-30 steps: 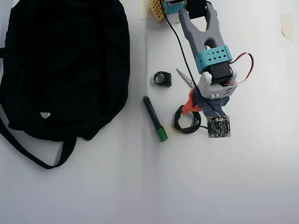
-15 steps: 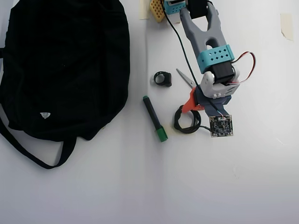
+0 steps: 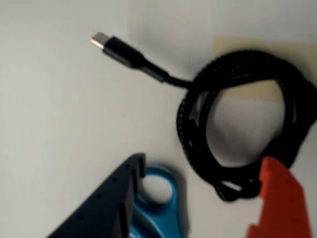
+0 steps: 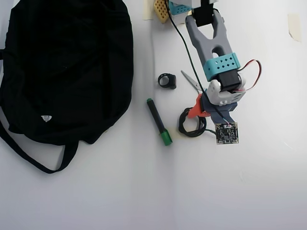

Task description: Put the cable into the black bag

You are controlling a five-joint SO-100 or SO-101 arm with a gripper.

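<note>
The cord's turns (image 3: 237, 67) sit bunched close together. I expect the cord to stay coiled, with its plug tip (image 3: 119, 51) sticking out, when I pick it up.
The cable (image 3: 190, 124) is a black braided cord wound in a loop, its plug tip (image 3: 106, 43) sticking out to the upper left in the wrist view. My gripper (image 3: 205, 159) is open right over it. The orange finger (image 3: 280, 198) overlaps the loop's lower right edge, and the dark finger (image 3: 119, 193) stands off to the left. In the overhead view the cable (image 4: 191, 125) lies just left of my gripper (image 4: 204, 117), which points down at the table. The black bag (image 4: 67, 67) fills the upper left, apart from the arm, with its strap (image 4: 29, 153) trailing below.
A pair of scissors lies under the gripper, blue handle (image 3: 166, 198) by the dark finger, blades (image 4: 191, 80) pointing away. A black marker with a green cap (image 4: 159, 122) and a small black ring (image 4: 167, 80) lie between cable and bag. Tape pieces (image 4: 294, 26) mark the table.
The gripper has crept slightly toward the lower edge of the overhead view, staying over the cable. The cable, marker, ring and bag have not moved.
</note>
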